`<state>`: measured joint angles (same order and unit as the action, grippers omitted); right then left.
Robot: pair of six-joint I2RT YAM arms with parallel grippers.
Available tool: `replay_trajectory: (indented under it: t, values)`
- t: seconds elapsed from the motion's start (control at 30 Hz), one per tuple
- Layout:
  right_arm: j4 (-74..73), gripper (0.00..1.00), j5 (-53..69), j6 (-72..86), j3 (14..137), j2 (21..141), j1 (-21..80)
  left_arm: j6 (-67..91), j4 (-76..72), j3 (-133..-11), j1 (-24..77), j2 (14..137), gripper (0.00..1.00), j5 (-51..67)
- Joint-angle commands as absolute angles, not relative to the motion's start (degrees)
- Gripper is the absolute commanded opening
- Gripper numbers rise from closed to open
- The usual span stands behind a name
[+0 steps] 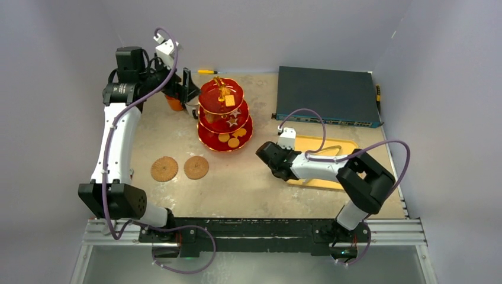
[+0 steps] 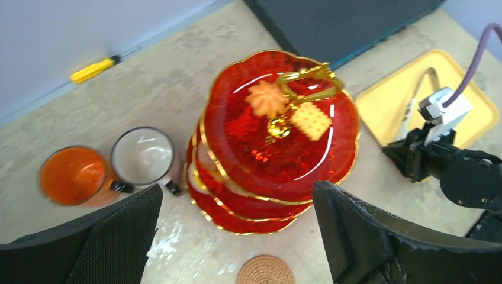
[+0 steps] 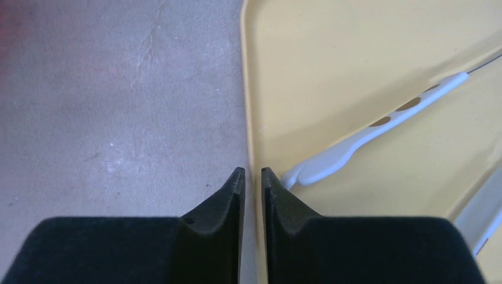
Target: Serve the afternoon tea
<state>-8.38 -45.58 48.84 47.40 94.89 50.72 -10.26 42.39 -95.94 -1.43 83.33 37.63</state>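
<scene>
The white mug's handle (image 1: 195, 112) is crowded by the red stand's levels, so the robot's left gripper should first grab the gold handle (image 1: 220, 84) and move the stand toward the dark electronics box.
The red three-tier stand (image 1: 225, 115) with its gold handle (image 2: 308, 77) stands at the back middle of the table. A flower cookie (image 2: 266, 99) and a square biscuit (image 2: 311, 120) lie on its top tier, and more cookies on the lower tiers. An orange mug (image 2: 74, 176) and a white mug (image 2: 144, 155) stand side by side left of the stand. My left gripper (image 2: 237, 195) hovers open above the mugs and the stand (image 2: 278, 154), holding nothing. My right gripper (image 3: 253, 171) is nearly closed, with the left rim of the yellow tray (image 3: 355, 71) between its jaws.
Two woven coasters (image 1: 164, 168) (image 1: 196, 167) lie in front of the stand. A yellow screwdriver (image 1: 210, 71) lies by the back wall. A dark electronics box (image 1: 325, 94) fills the back right. White tongs (image 3: 367, 127) lie in the yellow tray (image 1: 343, 148).
</scene>
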Motion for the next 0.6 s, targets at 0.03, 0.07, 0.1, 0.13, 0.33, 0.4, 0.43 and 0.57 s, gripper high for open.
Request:
replay_trajectory:
  t: [0.03,0.07,0.1,0.13,0.33,0.4,0.43,0.57]
  values:
    - [-9.4,0.26,-49.1,49.9,47.4,86.9,51.0,-10.0,38.8,-96.0,2.9,85.8,0.98,45.6]
    - [-8.5,0.31,-49.1,48.7,47.1,85.0,51.0,-10.0,37.8,-95.6,3.9,85.9,0.98,45.2]
    - [-7.5,0.35,-49.1,47.3,46.8,82.8,50.9,-10.0,36.4,-95.2,4.8,86.1,0.98,44.9]
    - [-6.3,0.41,-48.8,45.9,46.4,80.7,50.9,-10.0,35.4,-94.9,5.6,86.5,0.97,44.8]
    - [1.0,0.59,-47.2,36.7,44.2,67.8,50.8,-9.6,31.5,-94.7,7.3,90.4,0.89,44.9]
    - [1.7,0.59,-47.4,35.5,44.6,65.4,50.9,-9.2,30.4,-94.4,7.7,91.7,0.83,44.7]
    - [1.8,0.59,-47.6,35.0,44.9,64.6,50.9,-8.9,29.8,-94.2,7.8,92.1,0.79,44.8]
    - [1.5,0.59,-48.1,34.2,46.4,63.2,50.9,-7.4,26.4,-93.0,8.6,92.9,0.72,44.8]
